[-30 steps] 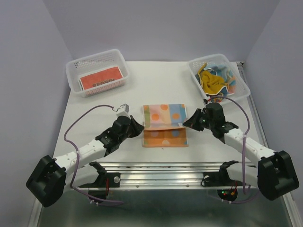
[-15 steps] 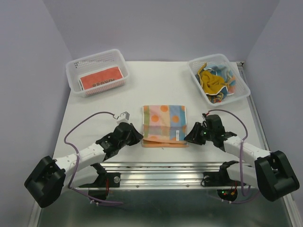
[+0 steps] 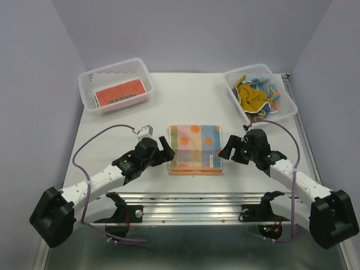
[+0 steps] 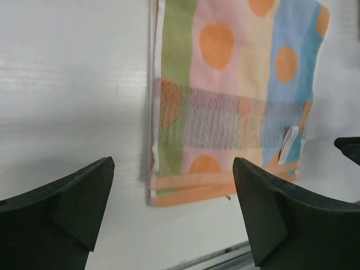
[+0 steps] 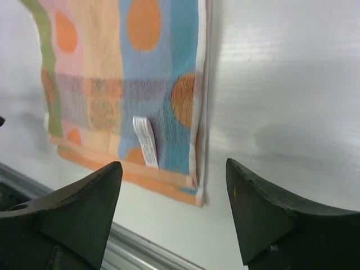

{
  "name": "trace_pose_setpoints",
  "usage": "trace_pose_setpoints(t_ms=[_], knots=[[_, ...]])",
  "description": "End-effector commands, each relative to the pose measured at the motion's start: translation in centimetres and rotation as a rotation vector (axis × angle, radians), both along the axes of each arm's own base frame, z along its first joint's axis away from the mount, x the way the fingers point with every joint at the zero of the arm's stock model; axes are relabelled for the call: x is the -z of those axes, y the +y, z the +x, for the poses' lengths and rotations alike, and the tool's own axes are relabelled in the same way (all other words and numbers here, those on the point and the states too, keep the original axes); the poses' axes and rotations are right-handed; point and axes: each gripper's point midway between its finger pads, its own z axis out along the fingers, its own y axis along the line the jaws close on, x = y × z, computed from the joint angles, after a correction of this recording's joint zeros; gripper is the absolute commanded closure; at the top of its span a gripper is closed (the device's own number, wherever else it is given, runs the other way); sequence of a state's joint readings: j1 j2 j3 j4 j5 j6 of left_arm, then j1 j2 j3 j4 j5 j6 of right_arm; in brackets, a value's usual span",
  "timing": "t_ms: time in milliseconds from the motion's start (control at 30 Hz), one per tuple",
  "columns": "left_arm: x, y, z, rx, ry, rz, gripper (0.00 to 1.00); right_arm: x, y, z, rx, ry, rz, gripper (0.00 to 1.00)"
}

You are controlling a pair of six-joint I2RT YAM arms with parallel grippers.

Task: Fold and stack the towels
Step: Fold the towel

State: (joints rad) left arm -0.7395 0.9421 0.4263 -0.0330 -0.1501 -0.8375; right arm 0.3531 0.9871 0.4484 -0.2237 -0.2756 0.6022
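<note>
The folded towel's layers [image 3: 195, 146] will fold over as one when the robot brings the towel's far edge nearer, because orange hems [image 3: 194, 170] lie staggered at the towel's near edge.
A folded towel [image 3: 195, 148] in pastel stripes with orange dots lies flat in the middle of the table, also seen in the left wrist view [image 4: 230, 107] and right wrist view [image 5: 124, 95]. My left gripper [image 3: 167, 154] stands open just off its left edge, with nothing between the fingers [image 4: 84, 197]. At the towel's right edge, my right gripper [image 3: 224, 152] is open and holds nothing. A folded orange-red towel [image 3: 118, 93] lies in the left basket [image 3: 88, 80]. Crumpled towels [image 3: 254, 94], mustard yellow among them, fill the right basket [image 3: 287, 110].
The metal rail [image 3: 191, 198] runs along the table's near edge, just below the folded towel. Purple cables [image 3: 90, 145] loop above both arms. A white label tag [image 5: 145, 140] sticks out of the folded towel near its right front corner.
Both grippers folded the towel's far half toward the near edge, then opened and let go of it. They have pulled back slightly from the towel's sides.
</note>
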Motion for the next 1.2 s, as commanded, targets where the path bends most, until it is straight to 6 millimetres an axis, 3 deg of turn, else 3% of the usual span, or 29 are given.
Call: trace_pose_setpoints(t_ms=[0,33,67,100,133,167,200,233,367,400,467,500,667,767,867,900,967,1167], knots=[[-2.7,0.2,6.1,-0.043,-0.11,0.129,0.01,-3.7,-1.3,6.7,0.127,-0.144,-0.113,0.24],[-4.1,0.2,8.1,-0.048,-0.134,0.132,0.01,-2.1,-1.5,7.4,0.131,-0.099,-0.159,0.25],[-3.0,0.0,9.3,-0.035,-0.11,0.15,0.02,-2.2,-1.5,8.3,0.141,-0.099,-0.176,0.27],[-4.0,-0.6,10.8,-0.024,-0.127,0.138,0.04,-2.8,-1.2,9.7,0.145,-0.114,-0.176,0.34],[-3.8,-0.2,12.0,-0.037,-0.122,0.14,0.06,-2.8,-1.1,10.5,0.15,-0.116,-0.184,0.36],[-3.6,-0.3,12.8,-0.043,-0.113,0.146,0.08,-1.3,-1.1,11.2,0.158,-0.082,-0.212,0.37],[-2.1,-0.3,13.6,-0.049,-0.08,0.169,0.1,-1.2,-0.9,11.9,0.163,-0.084,-0.208,0.38],[-2.7,-0.6,14.8,-0.049,-0.092,0.162,0.11,-1.8,-1.0,13.4,0.186,-0.109,-0.225,0.39],[-0.5,-1.4,17.4,-0.017,-0.052,0.21,0.17,-0.4,-1.4,16.7,0.207,-0.106,-0.321,0.41],[-0.4,-1.4,17.9,-0.019,-0.051,0.21,0.22,1.0,-1.5,17.0,0.195,-0.077,-0.353,0.43],[-0.5,-1.8,18.9,-0.007,-0.052,0.198,0.26,0.6,-0.9,18.4,0.185,-0.093,-0.351,0.46],[0.0,-1.8,19.5,-0.006,-0.044,0.203,0.3,1.6,-0.9,18.6,0.186,-0.074,-0.366,0.46],[1.9,-1.6,21.0,0.005,-0.012,0.238,0.48,2.4,-1.8,20.3,0.242,-0.062,-0.426,0.52],[3.4,-1.9,20.9,0.028,0.026,0.234,0.62,3.0,-1.6,20.9,0.228,-0.065,-0.436,0.55],[3.9,-2.9,20.6,0.078,0.035,0.197,0.78,3.3,-1.4,21.4,0.218,-0.065,-0.444,0.58],[4.2,-3.1,20.6,0.086,0.04,0.193,0.9,3.6,-1.3,21.4,0.213,-0.058,-0.441,0.61],[4.5,-3.3,20.4,0.099,0.045,0.189,1.0,3.9,-1.0,21.4,0.196,-0.052,-0.433,0.66],[3.3,-3.7,20.5,0.107,0.007,0.151,1.0,3.8,-0.3,20.8,0.134,-0.07,-0.406,0.92]])
